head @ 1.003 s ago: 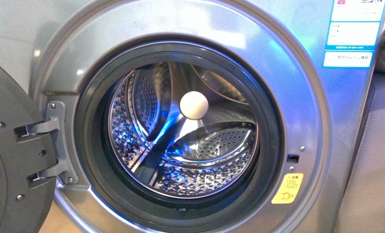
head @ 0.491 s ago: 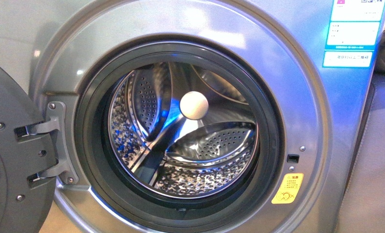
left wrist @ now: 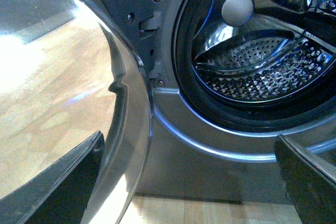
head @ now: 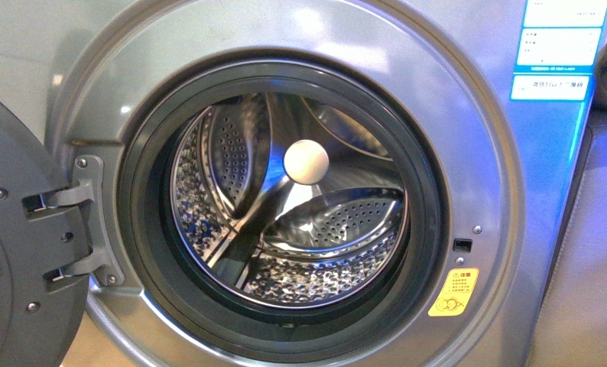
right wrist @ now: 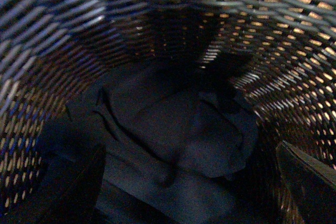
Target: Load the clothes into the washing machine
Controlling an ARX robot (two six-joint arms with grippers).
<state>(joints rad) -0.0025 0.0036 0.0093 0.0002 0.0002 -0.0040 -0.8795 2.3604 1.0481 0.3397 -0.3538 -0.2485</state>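
Observation:
The dark navy clothes (right wrist: 181,121) are piled up in deep, limp folds (right wrist: 128,134), so they will fall open into long hanging tails when I pick them up.
The silver-grey washing machine (head: 469,138) fills the front view, its dark grey door (head: 17,252) swung open at the left. The perforated steel drum (head: 316,252) holds no garment. Neither arm shows in the front view. The dark navy clothes (right wrist: 173,140) lie crumpled at the bottom of a woven basket (right wrist: 283,77) in the right wrist view. My right gripper (right wrist: 191,187) is open, inside the basket just above the fabric, not touching it. My left gripper (left wrist: 189,182) is open and empty, low before the washer's front (left wrist: 210,156) beside the door hinge (left wrist: 149,22).
A yellow warning sticker (head: 453,292) and the door latch slot (head: 462,245) sit right of the porthole. A grey cloth-covered surface (head: 591,252) stands to the washer's right. Light wooden floor (left wrist: 210,211) lies below the machine. The door's inner glass (left wrist: 58,93) is close to my left gripper.
The front view has shifted slightly, so the washer and its labels sit a little higher. The drum's blue glints have faded. Nothing else moved.

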